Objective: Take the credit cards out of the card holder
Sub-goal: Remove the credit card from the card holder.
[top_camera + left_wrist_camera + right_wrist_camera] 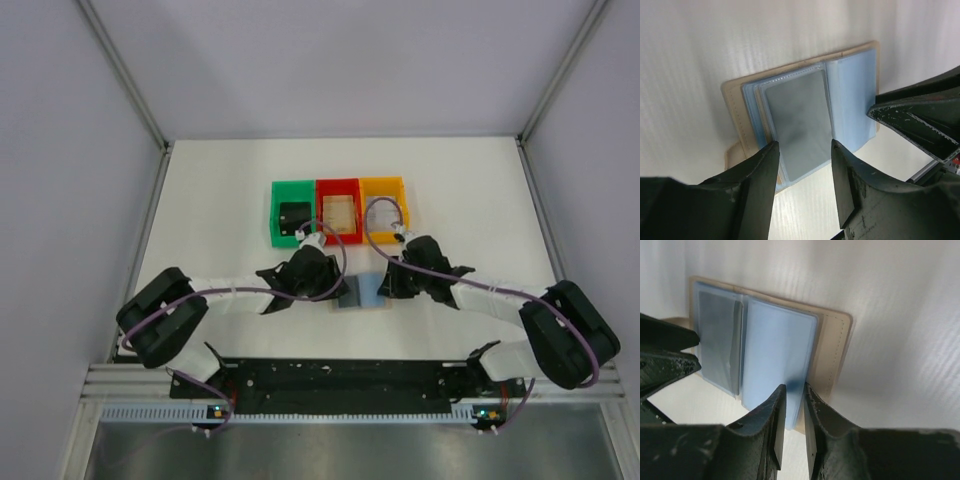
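Next, my left gripper catches the grey card's sleeve by its outer edge and flips it onto the light blue sleeve, since it lies flat over other sleeves.
The card holder lies open on the white table between my two grippers, tan outside and light blue inside. A grey credit card sits in a clear sleeve on its left half, also seen as the grey card in the right wrist view. My left gripper is open, its fingers either side of that sleeve's near edge. My right gripper is closed narrow on the right edge of the light blue sleeve on the right half, next to the tan cover.
Three small bins stand side by side just behind the card holder: green with a dark flat thing in it, red with a pale flat thing, and orange. Grey walls enclose the table on three sides.
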Tool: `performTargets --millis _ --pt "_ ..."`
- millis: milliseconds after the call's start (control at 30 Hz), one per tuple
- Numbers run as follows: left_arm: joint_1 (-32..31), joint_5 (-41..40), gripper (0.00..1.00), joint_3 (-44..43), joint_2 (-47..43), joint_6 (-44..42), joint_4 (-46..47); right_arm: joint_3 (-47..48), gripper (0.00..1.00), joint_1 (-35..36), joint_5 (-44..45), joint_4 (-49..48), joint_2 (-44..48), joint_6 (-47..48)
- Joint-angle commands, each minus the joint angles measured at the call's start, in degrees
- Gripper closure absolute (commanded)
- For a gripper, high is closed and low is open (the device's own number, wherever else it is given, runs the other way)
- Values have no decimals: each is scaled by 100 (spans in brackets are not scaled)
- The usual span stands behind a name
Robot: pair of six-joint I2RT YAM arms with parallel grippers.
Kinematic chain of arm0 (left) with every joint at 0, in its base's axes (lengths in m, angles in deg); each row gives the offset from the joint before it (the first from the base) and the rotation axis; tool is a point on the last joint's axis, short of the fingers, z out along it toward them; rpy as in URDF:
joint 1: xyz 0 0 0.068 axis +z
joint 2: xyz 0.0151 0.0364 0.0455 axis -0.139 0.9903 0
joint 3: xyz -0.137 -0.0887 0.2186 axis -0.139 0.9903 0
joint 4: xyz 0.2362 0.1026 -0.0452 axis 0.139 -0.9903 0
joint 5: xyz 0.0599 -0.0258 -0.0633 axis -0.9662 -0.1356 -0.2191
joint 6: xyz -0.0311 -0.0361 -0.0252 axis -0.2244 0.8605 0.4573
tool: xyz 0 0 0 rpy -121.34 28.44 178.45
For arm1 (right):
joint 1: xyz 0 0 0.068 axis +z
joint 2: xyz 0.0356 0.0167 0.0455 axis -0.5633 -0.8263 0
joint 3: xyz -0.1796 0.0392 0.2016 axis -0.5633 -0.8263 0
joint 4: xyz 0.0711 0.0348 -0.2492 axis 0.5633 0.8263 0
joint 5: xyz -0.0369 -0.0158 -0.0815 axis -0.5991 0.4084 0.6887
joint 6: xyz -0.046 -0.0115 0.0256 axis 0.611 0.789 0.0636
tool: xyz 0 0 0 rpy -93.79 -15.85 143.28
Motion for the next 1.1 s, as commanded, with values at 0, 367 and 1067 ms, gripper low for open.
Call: performTargets --millis 0,367,1067 --pt "299 -98 48 501 -386 -258 -543 288 81 543 -44 -54 -204 -231" --pt "731 -151 48 766 -1415 -654 -1106 359 75 879 -42 -246 534 -530" --pt "616 509 44 36 -1065 -610 -913 -758 80 176 -1133 -3026 -1083 -1928"
